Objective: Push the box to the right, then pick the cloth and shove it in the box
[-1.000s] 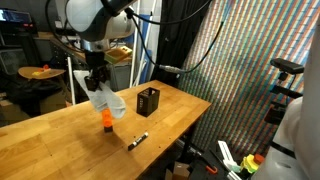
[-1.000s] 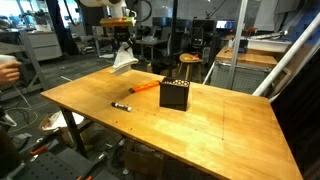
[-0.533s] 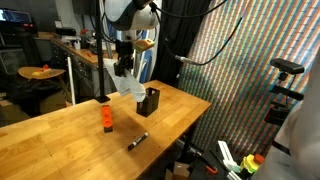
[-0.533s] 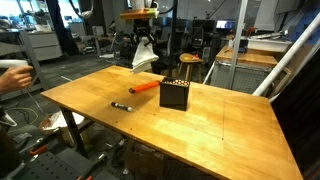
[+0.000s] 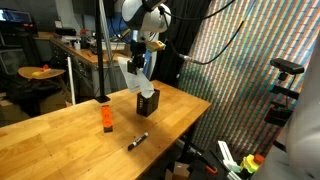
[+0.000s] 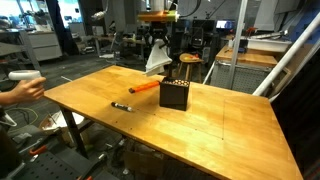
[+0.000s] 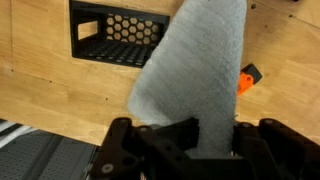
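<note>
The cloth's lower end is hanging above the rim of the black box, so the robot's gripper should now move over the open top and go down until the cloth rests there.
My gripper is shut on the off-white cloth, which hangs down from the jaws in the air. In both exterior views the cloth dangles close to the black mesh box, which stands open-topped on the wooden table. In the wrist view the cloth fills the middle between the fingers and covers part of the box below it. The gripper grips the cloth's upper end.
A small orange object and a black marker lie on the table left of the box. The orange object and marker also show beside the box. A person's hand reaches in at the edge.
My gripper has carried the hanging cloth sideways from above the orange object towards the black box. The box, marker and orange object have not moved.
</note>
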Motion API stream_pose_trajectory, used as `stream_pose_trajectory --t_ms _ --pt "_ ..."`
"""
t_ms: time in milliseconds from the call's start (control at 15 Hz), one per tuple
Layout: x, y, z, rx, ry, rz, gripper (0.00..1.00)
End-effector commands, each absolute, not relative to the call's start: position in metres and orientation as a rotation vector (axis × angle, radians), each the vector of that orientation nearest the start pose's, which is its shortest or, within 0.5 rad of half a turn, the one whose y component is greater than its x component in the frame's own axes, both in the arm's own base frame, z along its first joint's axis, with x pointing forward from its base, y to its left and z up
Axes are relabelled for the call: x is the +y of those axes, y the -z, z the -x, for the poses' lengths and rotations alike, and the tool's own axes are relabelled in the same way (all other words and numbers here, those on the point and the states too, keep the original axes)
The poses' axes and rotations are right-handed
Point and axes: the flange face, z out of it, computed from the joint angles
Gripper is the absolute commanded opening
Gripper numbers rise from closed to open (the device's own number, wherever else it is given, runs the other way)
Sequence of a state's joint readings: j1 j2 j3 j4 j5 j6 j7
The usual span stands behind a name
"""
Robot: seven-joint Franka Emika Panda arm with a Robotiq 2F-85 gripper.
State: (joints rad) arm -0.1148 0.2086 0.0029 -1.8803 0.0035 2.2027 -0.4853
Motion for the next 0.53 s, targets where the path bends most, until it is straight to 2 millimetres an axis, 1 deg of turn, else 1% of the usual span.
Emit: stream_pose_trajectory --t_ms 0,267,467 --pt "-0.095 -0.407 -0.634 -0.579 0.216 3.053 0.0" --pt "-0.121 -0.39 -0.644 -0.549 0.212 3.021 0.0" --pt "-0.139 -0.379 -0.646 -0.48 0.186 3.048 0.0"
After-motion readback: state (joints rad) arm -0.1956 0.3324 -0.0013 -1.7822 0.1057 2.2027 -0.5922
